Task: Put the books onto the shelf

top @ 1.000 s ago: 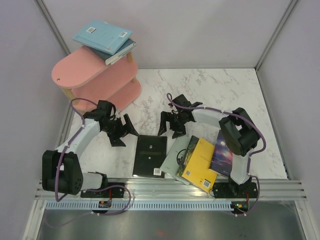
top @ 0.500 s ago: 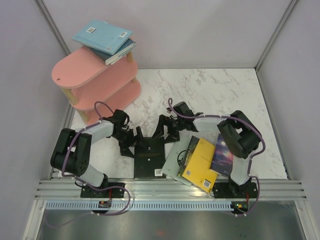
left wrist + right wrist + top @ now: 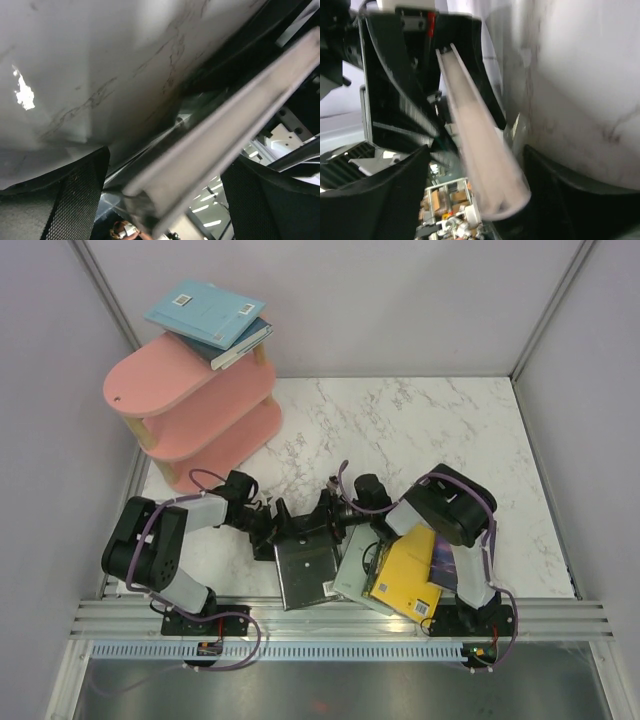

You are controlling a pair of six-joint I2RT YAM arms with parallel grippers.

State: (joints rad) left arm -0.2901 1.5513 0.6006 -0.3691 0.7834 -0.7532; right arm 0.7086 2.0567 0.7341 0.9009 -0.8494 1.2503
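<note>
My left gripper should carry the black book onto the stacked books [image 3: 207,315] after my right gripper first lifts it and hands it over, because the pink shelf [image 3: 160,380] is far from my right gripper.
A black book [image 3: 305,565] lies tilted near the table's front, its far edge raised off the marble. My left gripper [image 3: 275,525] and right gripper [image 3: 330,515] meet at that far edge from either side. In the left wrist view the book's page edge [image 3: 225,115] runs between my open left gripper [image 3: 170,192], with gaps on both sides. The right wrist view shows the same book's edge [image 3: 475,145] standing between the fingers of my right gripper [image 3: 475,192], which is open too. Two books [image 3: 205,310] lie stacked on top of the pink shelf [image 3: 185,390].
A grey-green book [image 3: 355,560], a yellow book [image 3: 405,575] and a purple book [image 3: 445,565] overlap at the front right, partly under the right arm. The metal rail [image 3: 340,620] runs along the near edge. Grey walls close in the left, back and right.
Both grippers came toward the near edge onto the black book's far edge, the left one also moving down. The book has turned and tipped up at that edge. The right jaws have narrowed a little.
</note>
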